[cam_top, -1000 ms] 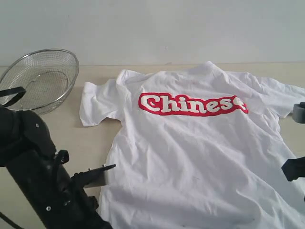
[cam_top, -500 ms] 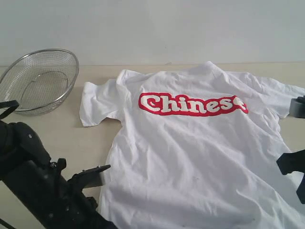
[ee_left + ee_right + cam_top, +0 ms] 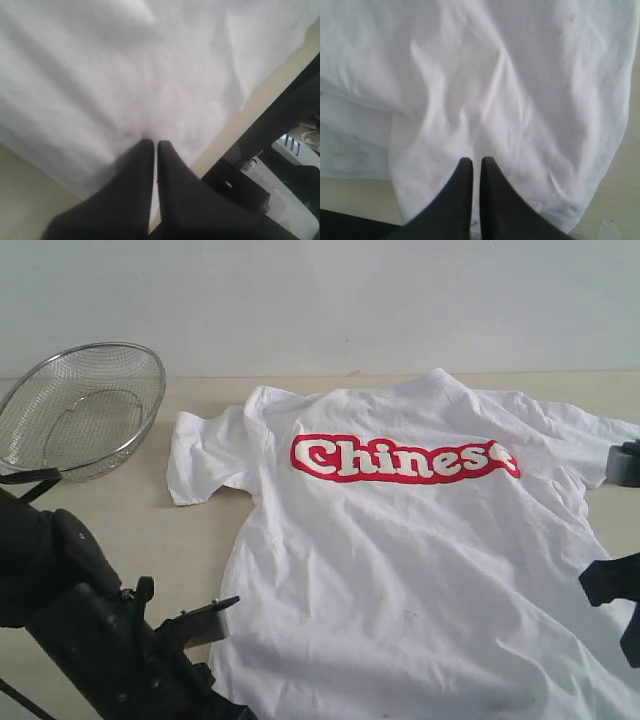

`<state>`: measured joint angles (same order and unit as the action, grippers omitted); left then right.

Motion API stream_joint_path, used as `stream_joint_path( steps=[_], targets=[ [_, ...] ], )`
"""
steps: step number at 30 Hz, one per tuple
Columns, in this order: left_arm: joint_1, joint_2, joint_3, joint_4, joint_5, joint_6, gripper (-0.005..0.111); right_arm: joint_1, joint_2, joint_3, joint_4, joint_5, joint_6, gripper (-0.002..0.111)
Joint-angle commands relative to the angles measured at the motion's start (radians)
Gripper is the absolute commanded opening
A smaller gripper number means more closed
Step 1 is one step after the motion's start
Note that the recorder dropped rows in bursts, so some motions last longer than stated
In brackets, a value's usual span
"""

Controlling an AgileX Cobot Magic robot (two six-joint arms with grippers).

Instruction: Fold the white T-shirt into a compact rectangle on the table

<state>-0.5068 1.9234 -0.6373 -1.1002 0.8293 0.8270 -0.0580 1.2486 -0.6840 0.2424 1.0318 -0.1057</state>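
My left gripper should leave the hem and straighten the T-shirt's shoulder (image 3: 266,400) before folding, because the white T-shirt is bunched up where the sleeve meets the T-shirt's body (image 3: 250,430).
The white T-shirt (image 3: 420,570) lies spread flat on the table (image 3: 130,520), its red band with white lettering (image 3: 400,458) facing up. My left arm (image 3: 90,640) stands at the shirt's near left corner. In the left wrist view the left gripper (image 3: 151,143) is shut, tips over wrinkled white cloth (image 3: 125,75) close to the hem and the table's edge. My right arm (image 3: 612,582) shows only partly at the shirt's right side. The right gripper (image 3: 476,160) is shut too, tips over creased cloth (image 3: 520,90) by a hem. I see no fabric pinched in either.
A wire-mesh metal bowl (image 3: 80,405) stands at the back left of the table, apart from the shirt's left sleeve (image 3: 205,460). A pale wall rises behind the table. Beyond the near table edge, dark frame parts (image 3: 280,150) show in the left wrist view.
The left arm has shifted at the shirt's near left corner, ending slightly lower. The right arm's dark part has edged inward. The shirt has not moved.
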Motion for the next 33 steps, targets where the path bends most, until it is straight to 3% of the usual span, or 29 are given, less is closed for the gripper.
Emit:
stream_joint_path(
  steps=[1,10,15,22,28,33],
  targets=[
    [-0.003,0.017,0.012,0.131,-0.071,-0.076,0.004,-0.001,0.000,-0.003,-0.024,0.026,-0.005,0.000],
    [-0.003,-0.047,0.016,0.489,-0.147,-0.415,0.004,-0.001,0.000,-0.003,-0.039,0.023,-0.005,0.000],
    [-0.003,-0.136,0.016,0.433,-0.182,-0.409,0.004,-0.001,0.000,-0.003,0.012,-0.026,-0.015,0.000],
    [-0.003,-0.288,0.014,0.227,-0.153,-0.262,0.004,-0.001,0.022,-0.003,0.062,-0.144,-0.038,0.000],
    [-0.003,-0.339,0.014,0.215,-0.134,-0.251,0.004,-0.001,0.096,-0.003,0.075,-0.202,-0.035,0.000],
    [0.011,-0.351,-0.032,0.220,-0.215,-0.258,0.004,-0.001,0.108,-0.070,0.108,-0.362,-0.043,0.000]
  ],
)
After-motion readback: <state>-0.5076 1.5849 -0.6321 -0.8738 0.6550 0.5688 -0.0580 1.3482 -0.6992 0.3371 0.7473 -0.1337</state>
